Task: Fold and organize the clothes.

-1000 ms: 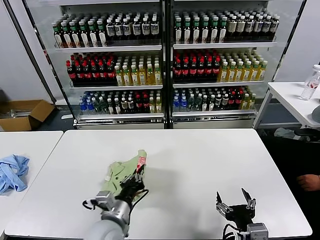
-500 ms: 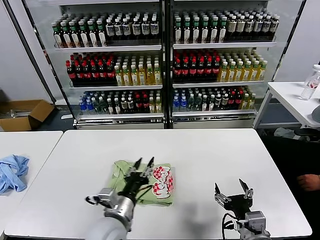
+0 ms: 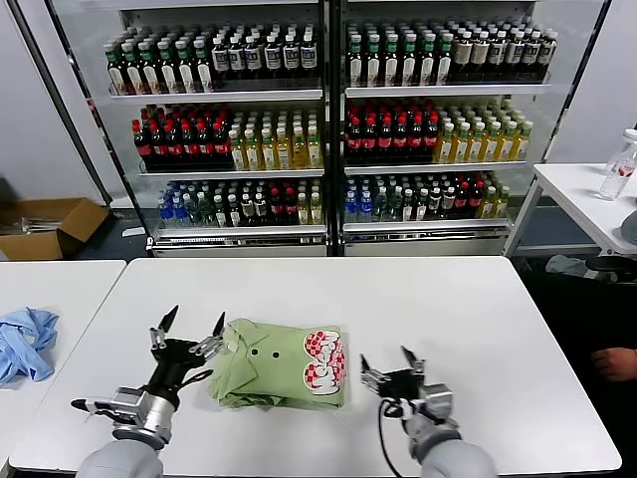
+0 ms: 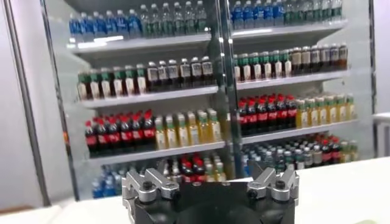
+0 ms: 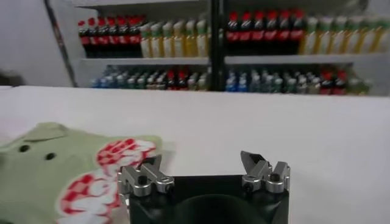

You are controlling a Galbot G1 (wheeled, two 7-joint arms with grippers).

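The robot's right gripper should drag the light green shirt over by its checkered print end, since the shirt lies away from the middle of the table, close to the left gripper.
The light green shirt lies folded flat on the white table, collar and dark buttons at its left, red-and-white checkered print at its right. It also shows in the right wrist view. My left gripper is open and empty, raised just left of the shirt, fingers pointing forward. My right gripper is open and empty, low over the table just right of the shirt. In the left wrist view the left gripper faces the drinks shelves.
A light blue garment lies on the neighbouring table at the left. A glass-door cooler full of bottles stands behind the table. A cardboard box is on the floor at the far left. Another table with a bottle stands at the right.
The left gripper let go of the shirt and drew back to its left, tilting upward. The right gripper moved left toward the shirt's right edge. The shirt now lies flat and folded.
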